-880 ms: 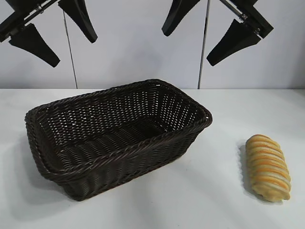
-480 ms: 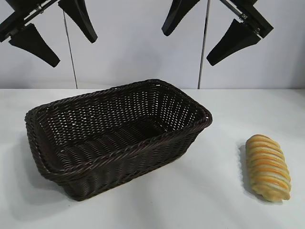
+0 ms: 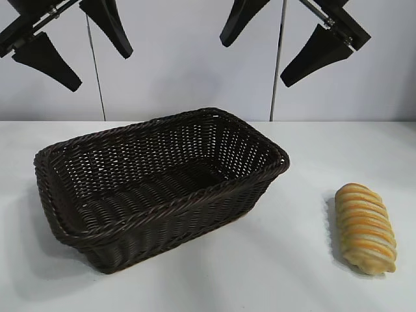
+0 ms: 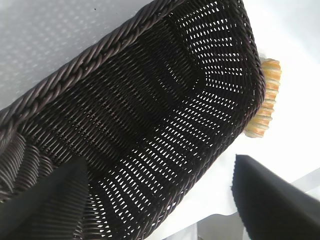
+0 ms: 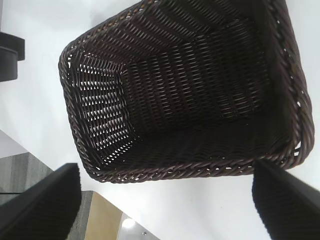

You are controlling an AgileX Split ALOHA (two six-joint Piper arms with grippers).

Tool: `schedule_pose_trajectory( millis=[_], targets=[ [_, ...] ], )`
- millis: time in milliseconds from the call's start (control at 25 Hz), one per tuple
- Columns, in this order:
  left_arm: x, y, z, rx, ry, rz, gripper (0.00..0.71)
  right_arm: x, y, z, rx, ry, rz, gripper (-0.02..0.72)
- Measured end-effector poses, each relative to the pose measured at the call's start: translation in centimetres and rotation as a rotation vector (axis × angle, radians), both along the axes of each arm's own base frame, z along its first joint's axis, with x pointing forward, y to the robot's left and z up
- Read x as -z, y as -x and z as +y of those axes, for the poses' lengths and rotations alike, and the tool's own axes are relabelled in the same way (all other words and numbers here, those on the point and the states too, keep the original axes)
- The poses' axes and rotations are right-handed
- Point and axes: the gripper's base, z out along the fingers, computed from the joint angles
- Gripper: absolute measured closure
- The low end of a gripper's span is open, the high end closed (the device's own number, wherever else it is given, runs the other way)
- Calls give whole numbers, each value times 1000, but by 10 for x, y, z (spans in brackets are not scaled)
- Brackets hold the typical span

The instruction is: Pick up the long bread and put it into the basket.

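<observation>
The basket sits crooked and its near corner [image 3: 97,246] sticks out toward the robot, so the robot's left gripper should take hold of the basket's end rim [image 3: 45,175] and turn the basket square before the long bread goes in.
The long bread [image 3: 365,227], a golden-tan ridged loaf, lies on the white table at the right, apart from the basket. The dark brown wicker basket [image 3: 195,218] stands empty left of centre. Both grippers hang high above the table at the back. My left gripper [image 3: 97,68] is open above the basket's left end. My right gripper [image 3: 259,64] is open above the basket's right end, left of the loaf. The left wrist view looks into the basket [image 4: 100,55] past the open left gripper [image 4: 160,165], with the bread [image 4: 265,100] just beyond its rim. The right wrist view shows the right gripper [image 5: 165,170] open over the basket [image 5: 200,167]; the bread is out of that view.
The white table [image 3: 292,279] runs to a pale wall behind. In the right wrist view the table's edge [image 5: 100,192] borders floor below, and a tan-brown block stands at the table's side.
The right gripper has edged very slightly up and to the left. The bread, the basket and the left gripper stay where they were.
</observation>
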Motion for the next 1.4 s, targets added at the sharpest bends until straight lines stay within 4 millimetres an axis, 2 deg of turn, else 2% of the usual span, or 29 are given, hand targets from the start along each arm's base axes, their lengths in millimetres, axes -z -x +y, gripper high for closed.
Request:
schedule_pose_trajectory(
  millis=[160,400,760,960,1160,1400],
  targets=[
    [3,3,5,14,-38,44,137,0,-1,0,3,-1,-5,66],
    [11,6,31,-94,-318,83,137,0,-1,0,5,-2,-8,66],
    [-43,30,49,-141,-419,-88,143,0,-1,0,5,-2,-8,66],
    [-52,37,49,-184,-388,-90,240,0,-1,0,5,-2,-8,66],
    [-37,43,40,-188,-293,3,248,0,-1,0,5,-2,-7,66],
    [12,57,48,-217,-383,177,182,0,-1,0,5,-3,-7,66]
  ],
)
